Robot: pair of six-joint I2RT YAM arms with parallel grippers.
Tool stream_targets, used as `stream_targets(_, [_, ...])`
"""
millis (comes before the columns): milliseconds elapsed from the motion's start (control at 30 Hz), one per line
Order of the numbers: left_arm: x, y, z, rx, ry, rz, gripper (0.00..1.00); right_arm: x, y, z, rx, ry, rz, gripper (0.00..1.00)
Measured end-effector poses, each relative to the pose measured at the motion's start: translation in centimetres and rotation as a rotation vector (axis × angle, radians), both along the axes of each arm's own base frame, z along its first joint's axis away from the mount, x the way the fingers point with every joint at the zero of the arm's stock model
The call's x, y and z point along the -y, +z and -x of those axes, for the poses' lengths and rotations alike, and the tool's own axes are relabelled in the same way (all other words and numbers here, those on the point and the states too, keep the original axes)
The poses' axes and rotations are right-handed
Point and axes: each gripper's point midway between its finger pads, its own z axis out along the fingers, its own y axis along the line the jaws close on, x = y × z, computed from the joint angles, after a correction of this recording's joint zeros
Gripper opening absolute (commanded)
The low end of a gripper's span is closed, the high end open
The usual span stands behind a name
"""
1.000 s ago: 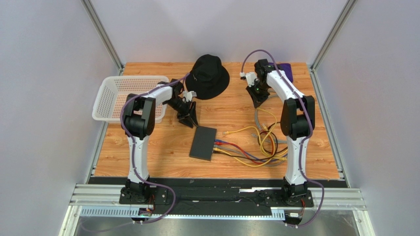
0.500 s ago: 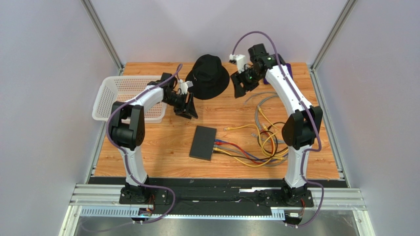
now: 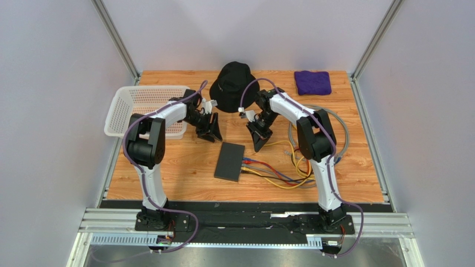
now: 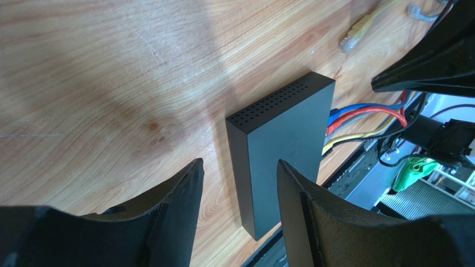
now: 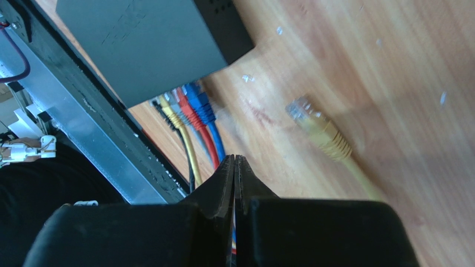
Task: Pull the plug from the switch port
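Note:
The switch (image 3: 229, 162) lies loose, away from the left gripper's open fingers, and needs the left gripper to move back in against its far corner (image 3: 224, 144) before the right gripper pulls the plug.
The switch (image 3: 230, 161) is a flat black box lying on the wooden table, also seen in the left wrist view (image 4: 284, 139) and the right wrist view (image 5: 150, 39). Blue (image 5: 198, 103), red (image 5: 187, 111) and yellow (image 5: 170, 114) plugs sit in the ports on its right edge (image 3: 245, 164). A loose yellow plug (image 5: 315, 125) lies unplugged on the wood. My left gripper (image 3: 211, 130) (image 4: 240, 167) hangs open just behind the switch's far left corner, holding nothing. My right gripper (image 3: 258, 139) (image 5: 235, 161) is shut and empty, above the table beside the plugged cables.
A white basket (image 3: 142, 108) stands at the left. A black hat (image 3: 234, 83) lies at the back middle and a purple cloth (image 3: 312, 82) at the back right. Yellow and grey cable loops (image 3: 304, 161) spread right of the switch, under the right arm.
My right arm swung from the back right down to the switch's cable side, uncovering the purple cloth. My left gripper shifted only slightly and stayed open.

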Motion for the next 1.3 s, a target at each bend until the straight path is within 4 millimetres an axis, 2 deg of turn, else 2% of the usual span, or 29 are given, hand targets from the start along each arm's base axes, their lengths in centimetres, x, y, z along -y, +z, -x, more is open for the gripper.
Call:
stream_targets(133, [-0.3, -0.6, 0.4, -0.015, 0.004, -0.018, 0.59, -1.1, -0.9, -0.4, -0.009, 0.019, 0.004, 0.0])
stream_targets(233, [-0.8, -0.9, 0.3, -0.015, 0.006, -0.045, 0.59, -3.0, -1.6, -1.0, 0.009, 0.054, -0.008, 0.0])
stream_targets(400, [-2.1, -0.2, -1.5, 0.024, 0.037, -0.077, 0.61, -6.1, -2.0, -3.1, 0.074, 0.083, -0.038, 0.0])
stream_targets(467, [-2.8, 0.0, -1.8, 0.03, 0.055, -0.083, 0.61, -6.7, -1.8, -3.7, 0.105, 0.086, -0.047, 0.0])
stream_targets(567, [-3.4, 0.0, -1.6, 0.027, 0.07, -0.084, 0.63, -6.7, -1.5, -4.4, 0.13, 0.082, -0.049, 0.05])
stream_targets(600, [-3.5, -0.1, -1.3, 0.021, 0.072, -0.084, 0.63, -6.5, -1.5, -4.6, 0.134, 0.077, -0.048, 0.19])
stream_targets(667, [-3.6, -0.3, -0.7, 0.01, 0.072, -0.084, 0.64, -6.0, -1.1, -4.8, 0.138, 0.064, -0.05, 0.31])
stream_targets(700, [-3.6, -0.4, -0.3, 0.001, 0.071, -0.082, 0.65, -5.6, -0.8, -4.9, 0.141, 0.06, -0.055, 0.44])
stream_targets(800, [-3.5, -0.8, 0.3, -0.019, 0.069, -0.074, 0.68, -4.4, 1.3, -5.3, 0.148, 0.041, -0.104, 0.55])
stream_targets(833, [-3.4, -0.9, 0.5, -0.024, 0.068, -0.07, 0.68, -4.2, 2.1, -5.4, 0.155, 0.041, -0.121, 0.56])
stream_targets(867, [-3.3, -1.0, 0.7, -0.031, 0.07, -0.064, 0.73, -4.1, 2.9, -5.4, 0.163, 0.047, -0.147, 0.57])
stream_targets(1000, [-3.0, -1.8, 1.7, -0.065, 0.07, -0.052, 0.72, -3.9, 4.5, -5.7, 0.183, 0.073, -0.237, 0.57])
stream_targets(1133, [-2.4, -1.9, 2.2, -0.069, 0.052, -0.052, 0.65, -4.2, 3.3, -3.8, 0.101, 0.096, -0.264, 0.57])
stream_targets(1300, [-1.0, -2.3, 2.8, -0.075, 0.016, -0.051, 0.62, -4.6, 0.3, -3.3, 0.034, 0.118, -0.271, 0.56])
